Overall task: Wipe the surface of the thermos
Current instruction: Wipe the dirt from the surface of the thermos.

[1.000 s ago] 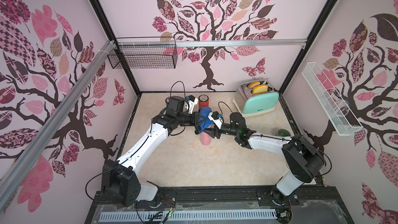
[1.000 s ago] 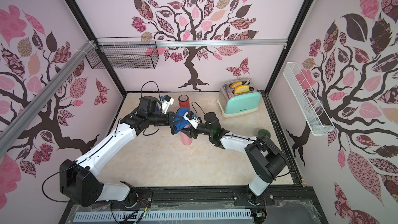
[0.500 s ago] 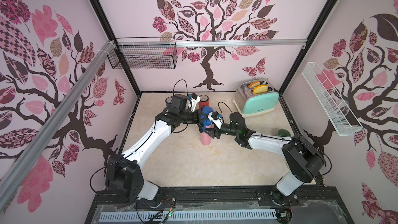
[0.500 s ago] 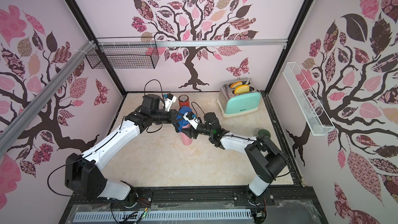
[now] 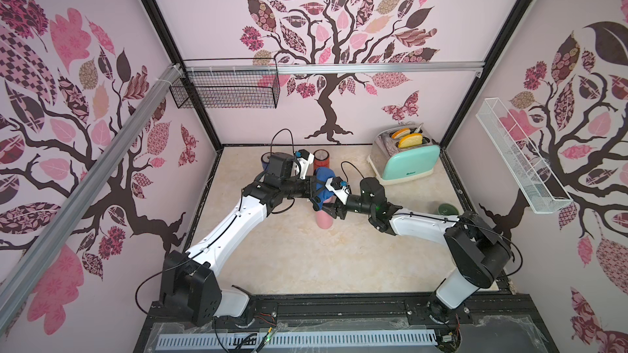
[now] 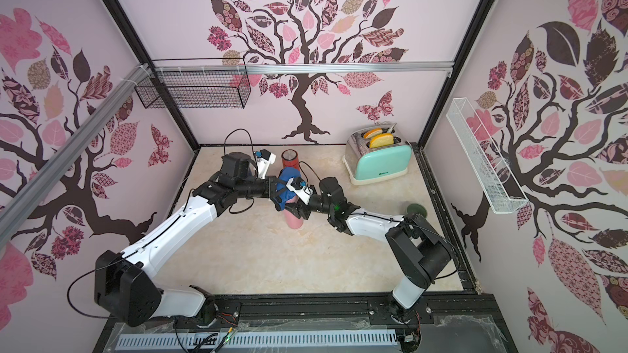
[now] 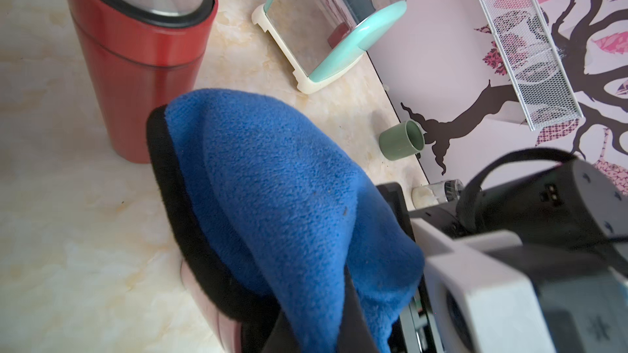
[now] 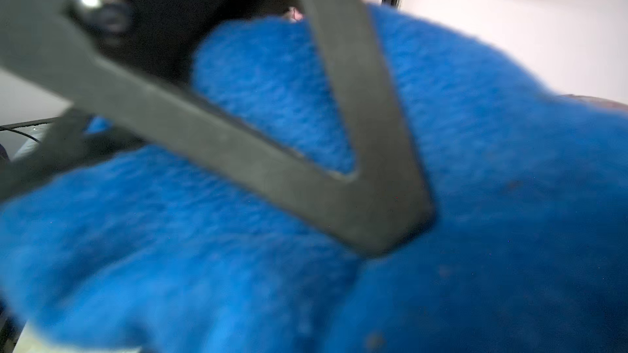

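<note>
My left gripper should pull the blue cloth [image 5: 325,183] back, since it bunches up against my right gripper at the thermos top, and wipe the thermos's side [image 5: 324,220] below.
A pink thermos [image 5: 324,221] [image 6: 293,221] stands upright in the middle of the table. My right gripper [image 5: 331,211] [image 6: 299,211] reaches in from the right and is shut on its upper part. A blue cloth [image 5: 324,178] [image 6: 287,178] lies draped over the thermos top, and my left gripper [image 5: 316,189] [image 6: 279,190] is shut on it from the left. In the left wrist view the cloth [image 7: 289,181] covers the gripper [image 7: 319,334], with a pink sliver of thermos [image 7: 204,303] below it. The cloth [image 8: 475,164] almost fills the right wrist view, with that gripper's dark grey finger in front of it.
A red flask [image 5: 321,161] [image 7: 142,62] stands just behind the cloth. A mint toaster [image 5: 406,163] sits at the back right and a green cup [image 5: 448,209] [image 7: 401,140] by the right wall. A wire basket [image 5: 226,89] and a white rack [image 5: 520,157] hang on the walls.
My left wrist has barely moved, and the cloth lies the same over the thermos top. The right arm and the thermos have stayed put.
</note>
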You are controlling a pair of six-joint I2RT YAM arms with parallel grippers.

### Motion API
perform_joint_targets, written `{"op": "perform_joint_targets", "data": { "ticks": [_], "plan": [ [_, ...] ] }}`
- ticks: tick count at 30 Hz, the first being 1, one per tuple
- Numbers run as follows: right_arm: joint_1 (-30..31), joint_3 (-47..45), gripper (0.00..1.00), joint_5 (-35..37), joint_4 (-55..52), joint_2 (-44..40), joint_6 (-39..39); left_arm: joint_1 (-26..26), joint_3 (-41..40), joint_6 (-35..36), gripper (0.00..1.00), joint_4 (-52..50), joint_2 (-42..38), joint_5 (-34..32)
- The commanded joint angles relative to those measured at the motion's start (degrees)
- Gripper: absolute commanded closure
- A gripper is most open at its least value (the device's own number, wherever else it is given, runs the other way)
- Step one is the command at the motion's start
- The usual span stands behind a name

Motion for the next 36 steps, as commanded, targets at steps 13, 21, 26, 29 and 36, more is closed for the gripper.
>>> {"op": "perform_joint_targets", "data": {
  "ticks": [13, 21, 26, 29, 36],
  "plan": [
    [0.63, 1.13, 1.0, -0.19, -3.16, 1.01, -0.14, -0.44, -1.66, 0.28, 1.0, -2.88, 5.32, -4.3],
    [0.59, -0.29, 1.0, 0.86, -3.15, 0.01, -0.89, -0.19, 5.35, 2.63, 1.0, -4.47, 12.66, -4.31],
    [0.33, 0.14, 1.0, 1.65, -3.11, 0.27, 0.09, -0.18, 0.54, 1.59, 1.0, -4.29, 8.49, -5.16],
    [-0.19, -0.19, 1.0, 1.58, -1.41, 0.54, 1.93, -0.41, -3.77, 0.81, 1.0, -4.62, 4.07, -6.63],
    [-1.34, -1.85, 1.0, 1.57, 2.76, -0.46, 5.85, -0.66, -11.54, -1.02, 1.0, -4.66, -3.37, -10.51]
  ]
}}
